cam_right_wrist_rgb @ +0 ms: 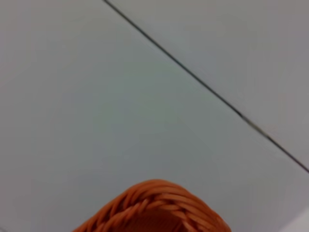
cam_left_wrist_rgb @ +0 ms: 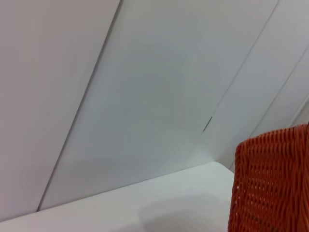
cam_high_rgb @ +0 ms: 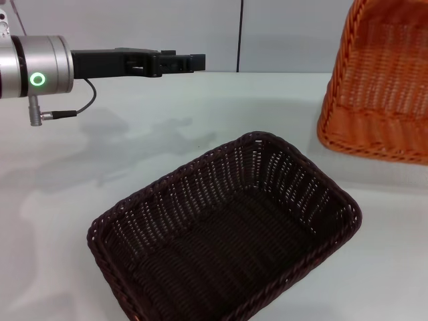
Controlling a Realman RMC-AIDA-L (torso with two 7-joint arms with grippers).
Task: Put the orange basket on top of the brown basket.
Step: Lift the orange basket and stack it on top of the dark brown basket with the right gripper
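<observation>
The robot's right gripper has hold of the orange basket's rim [cam_right_wrist_rgb: 157,195] and the brown basket [cam_high_rgb: 231,234] stands open, so the robot should now carry and level the orange basket until it nests in the brown basket.
The brown basket [cam_high_rgb: 227,234] sits empty on the white table at the front centre, turned at an angle. The orange basket [cam_high_rgb: 378,87] hangs tilted at the right edge of the head view, its opening facing the head camera and its lower side just above the table. Its side shows in the left wrist view [cam_left_wrist_rgb: 270,183]. Its braided rim [cam_right_wrist_rgb: 154,208] sits right against the right wrist camera, so my right gripper holds it by the rim, out of the head view. My left gripper [cam_high_rgb: 194,62] is held level above the table at the upper left, away from both baskets.
The white table [cam_high_rgb: 167,127] stretches between the two baskets and behind the brown one. A pale panelled wall [cam_high_rgb: 200,33] stands behind the table. The left arm's silver wrist with a green light [cam_high_rgb: 37,79] is at the far left.
</observation>
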